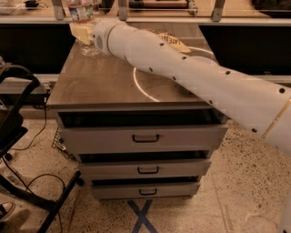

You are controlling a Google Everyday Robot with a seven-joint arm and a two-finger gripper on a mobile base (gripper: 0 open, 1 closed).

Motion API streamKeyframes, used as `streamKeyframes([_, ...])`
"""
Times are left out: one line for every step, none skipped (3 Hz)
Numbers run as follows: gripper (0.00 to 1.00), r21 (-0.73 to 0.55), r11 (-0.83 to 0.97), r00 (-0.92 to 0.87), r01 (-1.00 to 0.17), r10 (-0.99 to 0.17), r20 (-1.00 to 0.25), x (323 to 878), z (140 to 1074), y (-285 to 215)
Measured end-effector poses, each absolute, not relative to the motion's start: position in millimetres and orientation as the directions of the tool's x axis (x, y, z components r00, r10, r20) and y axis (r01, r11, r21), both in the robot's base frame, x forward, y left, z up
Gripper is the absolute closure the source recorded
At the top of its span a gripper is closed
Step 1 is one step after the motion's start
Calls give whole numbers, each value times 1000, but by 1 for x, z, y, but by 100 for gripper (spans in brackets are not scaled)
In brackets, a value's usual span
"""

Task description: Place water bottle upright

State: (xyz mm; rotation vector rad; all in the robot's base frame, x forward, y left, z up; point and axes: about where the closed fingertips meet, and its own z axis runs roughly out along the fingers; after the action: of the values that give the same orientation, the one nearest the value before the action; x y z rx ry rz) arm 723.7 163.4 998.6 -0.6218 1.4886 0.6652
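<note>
My gripper is holding the water bottle (82, 12) upright above a clear spot on the cabinet top (86, 74), so it should keep lowering it until the bottle's base stands flat, then let go.
The water bottle (81, 10), clear with a pale label band, is held upright in the air above the far left corner of the cabinet top (100, 84). Its clear base (89, 48) shows just below the gripper, and its cap is cut off by the top edge of the view. My gripper (82, 32) reaches in from the right on the long white arm (191, 73). Its tan fingers (76, 30) are closed around the bottle's middle. The copper-toned can is not visible.
The grey cabinet has three drawers (145, 137), the top one slightly open. A white ring mark (141, 88) and a tan packet (170, 40) lie on its top. A black chair frame (18, 113) stands at left. Blue tape X (142, 216) marks the floor.
</note>
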Motion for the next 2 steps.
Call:
streamKeyframes([100, 46, 666, -57, -745, 4, -998, 734, 978, 181])
streamKeyframes([100, 66, 666, -92, -743, -5, -996, 740, 958, 192])
